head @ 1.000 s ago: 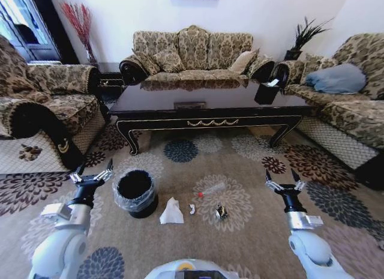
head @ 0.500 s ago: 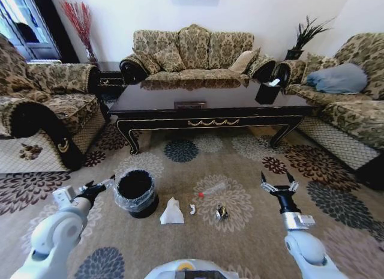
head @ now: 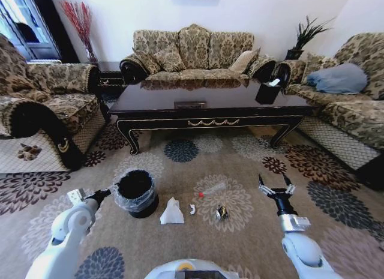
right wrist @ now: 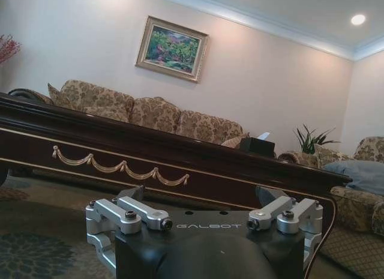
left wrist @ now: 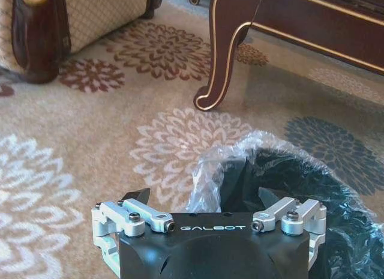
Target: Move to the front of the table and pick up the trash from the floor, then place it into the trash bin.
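The trash bin's rim [head: 127,202] has the ruffled bag folded over it, so I expect the black trash bin [head: 144,206] to rise together with the bag when I lift it.
The dark glossy table [head: 210,114] stands ahead, and its gold-trimmed front edge [right wrist: 120,165] faces the right wrist view. On the carpet lie a crumpled white tissue [head: 171,212], a clear bottle [head: 211,188] with a red cap, a tiny white scrap [head: 192,209] and a dark shiny wrapper [head: 221,213]. The black trash bin [head: 135,192] with a ruffled bag stands left of them. My left gripper [head: 103,194] hangs open just left of the bin [left wrist: 288,189], its fingers [left wrist: 143,196] spread. My right gripper [head: 275,186] is open, right of the trash, holding nothing.
Patterned sofas surround the table: one at the left [head: 42,105], one behind [head: 192,54], one at the right [head: 342,105]. A small black container with white paper [head: 267,90] sits on the table's right end. A curved table leg [left wrist: 216,51] stands beyond the bin.
My left arm has swung down and turned so its gripper points sideways at the bin. My right gripper has drifted slightly left and lower. The trash has not moved.
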Robot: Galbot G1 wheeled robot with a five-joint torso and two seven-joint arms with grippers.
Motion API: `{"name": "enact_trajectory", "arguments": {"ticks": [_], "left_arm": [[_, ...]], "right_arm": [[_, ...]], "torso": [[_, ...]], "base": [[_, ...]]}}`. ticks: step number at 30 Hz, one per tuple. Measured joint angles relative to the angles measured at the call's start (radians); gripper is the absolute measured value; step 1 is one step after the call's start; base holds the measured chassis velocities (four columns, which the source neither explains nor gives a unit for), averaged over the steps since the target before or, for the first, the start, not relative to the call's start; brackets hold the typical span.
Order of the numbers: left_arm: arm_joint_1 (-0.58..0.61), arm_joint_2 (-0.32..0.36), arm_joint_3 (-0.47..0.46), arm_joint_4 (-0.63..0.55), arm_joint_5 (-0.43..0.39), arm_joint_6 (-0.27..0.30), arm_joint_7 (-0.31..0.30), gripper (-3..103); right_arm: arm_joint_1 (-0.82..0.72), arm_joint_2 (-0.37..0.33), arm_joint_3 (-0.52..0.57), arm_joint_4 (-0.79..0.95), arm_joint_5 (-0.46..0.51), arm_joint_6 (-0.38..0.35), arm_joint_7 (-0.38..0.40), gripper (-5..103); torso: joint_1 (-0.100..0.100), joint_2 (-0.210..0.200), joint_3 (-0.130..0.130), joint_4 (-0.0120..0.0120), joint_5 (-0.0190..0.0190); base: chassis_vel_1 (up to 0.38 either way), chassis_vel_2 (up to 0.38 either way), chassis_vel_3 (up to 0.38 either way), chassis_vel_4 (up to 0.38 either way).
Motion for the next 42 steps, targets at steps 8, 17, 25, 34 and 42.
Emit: {"name": "enact_trajectory", "arguments": {"ticks": [8,17,25,34,42], "left_arm": [[-0.036,-0.032,0.034,0.086,0.032,-0.039,0.035,100],[-0.089,-0.047,0.068,0.19,0.049,-0.081,0.073,100],[-0.113,-0.059,0.094,0.22,0.06,-0.099,0.086,103],[-0.111,-0.059,0.106,0.232,0.077,-0.115,0.094,74],[-0.068,-0.049,0.086,0.203,0.087,-0.11,0.097,42]], "right_arm": [[0.017,-0.011,-0.019,-0.029,0.005,-0.002,0.013,100],[0.032,-0.021,-0.03,-0.059,0.006,-0.001,0.015,100],[0.042,-0.027,-0.038,-0.077,0.005,-0.001,0.015,100],[0.052,-0.032,-0.04,-0.091,0.007,0.003,0.015,100],[0.067,-0.031,-0.054,-0.103,0.006,0.006,0.015,100]], "torso": [[0.0,0.0,0.0,0.0001,0.0],[0.0,0.0,0.0,0.0001,0.0],[0.0,0.0,0.0,0.0,0.0],[0.0,0.0,0.0,0.0002,0.0003],[0.0,0.0,0.0,-0.0002,-0.0006]], "base": [[0.0,0.0,0.0,0.0],[0.0,0.0,0.0,0.0],[0.0,0.0,0.0,0.0],[0.0,0.0,0.0,0.0],[0.0,0.0,0.0,0.0]]}}
